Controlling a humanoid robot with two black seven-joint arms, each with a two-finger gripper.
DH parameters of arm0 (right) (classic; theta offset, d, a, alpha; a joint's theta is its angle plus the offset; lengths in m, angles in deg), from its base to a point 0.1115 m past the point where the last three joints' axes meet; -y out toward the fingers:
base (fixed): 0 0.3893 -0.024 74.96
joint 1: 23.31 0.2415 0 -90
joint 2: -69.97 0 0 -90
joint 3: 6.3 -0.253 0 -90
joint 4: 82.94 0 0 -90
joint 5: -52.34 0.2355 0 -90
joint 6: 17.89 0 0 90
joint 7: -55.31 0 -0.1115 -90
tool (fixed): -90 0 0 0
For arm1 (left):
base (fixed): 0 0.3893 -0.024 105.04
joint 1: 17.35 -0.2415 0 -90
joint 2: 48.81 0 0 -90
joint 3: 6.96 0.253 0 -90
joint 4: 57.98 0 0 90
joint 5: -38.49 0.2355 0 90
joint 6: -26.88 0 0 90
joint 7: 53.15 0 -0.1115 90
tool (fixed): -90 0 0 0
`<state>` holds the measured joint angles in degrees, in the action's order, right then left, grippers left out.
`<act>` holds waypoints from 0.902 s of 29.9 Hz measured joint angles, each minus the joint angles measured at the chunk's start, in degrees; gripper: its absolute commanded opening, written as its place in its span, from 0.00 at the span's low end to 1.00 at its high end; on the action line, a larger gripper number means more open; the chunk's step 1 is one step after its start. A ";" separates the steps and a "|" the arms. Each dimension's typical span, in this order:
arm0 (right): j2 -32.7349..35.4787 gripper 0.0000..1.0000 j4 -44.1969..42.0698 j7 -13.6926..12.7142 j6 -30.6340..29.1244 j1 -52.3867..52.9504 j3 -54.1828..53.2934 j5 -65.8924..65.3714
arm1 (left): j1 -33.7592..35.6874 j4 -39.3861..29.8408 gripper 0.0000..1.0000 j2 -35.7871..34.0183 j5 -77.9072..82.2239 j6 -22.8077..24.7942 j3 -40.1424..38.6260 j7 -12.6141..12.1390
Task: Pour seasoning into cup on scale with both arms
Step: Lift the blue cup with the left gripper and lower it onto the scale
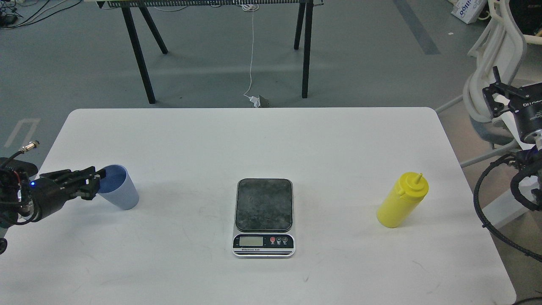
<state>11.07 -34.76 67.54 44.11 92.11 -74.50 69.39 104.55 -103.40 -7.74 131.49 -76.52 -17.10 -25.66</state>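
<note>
The yellow seasoning bottle's cap (413, 186) has a small nub (401, 193) sticking out of it, so a thin strap should hang down beside the nozzle when I turn the bottle upside down.
The pale blue cup (120, 188) stands on the white table (271, 140) at the left. My left gripper (100, 181) comes in from the left, its fingertips right at the cup's left side; the jaws are nearly shut, and I cannot tell if they touch the cup. The scale (264, 216) lies in the middle near the front, its dark plate bare. The yellow seasoning bottle (402, 200) stands at the right, nozzle up. My right gripper (491, 91) is off the table beyond its right edge, raised, jaws apart and empty.
A white chair (499, 51) stands behind my right gripper. A black-legged table (139, 55) stands on the floor beyond the far edge, with a white cable (252, 51) hanging from it. Black cables (491, 199) loop by the right arm.
</note>
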 measured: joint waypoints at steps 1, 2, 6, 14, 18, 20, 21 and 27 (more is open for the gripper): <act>0.00 1.00 0.00 0.00 0.00 -0.06 0.00 0.00 | 0.00 0.10 0.05 0.07 0.00 0.00 0.00 0.21; 0.00 1.00 -0.04 0.00 0.00 -0.12 0.00 0.00 | 0.00 0.18 0.05 0.09 -0.01 0.00 0.00 0.37; 0.00 1.00 -0.09 0.10 0.00 -0.24 -0.06 0.00 | 0.46 -0.17 0.04 0.13 -0.39 0.00 -0.21 0.50; 0.47 1.00 -0.03 0.26 0.00 -1.40 -0.22 0.00 | 10.21 -12.96 0.04 -5.82 1.28 2.90 -0.21 0.52; 1.15 1.00 0.00 0.27 0.00 -1.98 -0.80 0.01 | 19.61 -21.33 0.04 -5.57 8.39 12.05 -0.23 0.48; 1.61 1.00 0.00 0.27 0.00 -2.30 -0.86 0.00 | 23.19 -23.83 0.04 -3.27 11.88 15.58 -0.26 -0.50; 1.97 1.00 0.00 0.27 0.00 -2.38 -0.91 0.00 | 24.73 -24.52 0.04 -1.56 13.52 17.14 -0.27 -1.26; 3.91 1.00 0.00 0.27 0.00 -3.13 -1.59 0.09 | 28.10 -26.84 0.04 9.12 22.46 24.26 -0.26 -3.56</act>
<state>14.98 -34.76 67.81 44.11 88.99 -76.10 69.48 132.65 -130.24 1.37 153.94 -52.26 -17.36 -29.23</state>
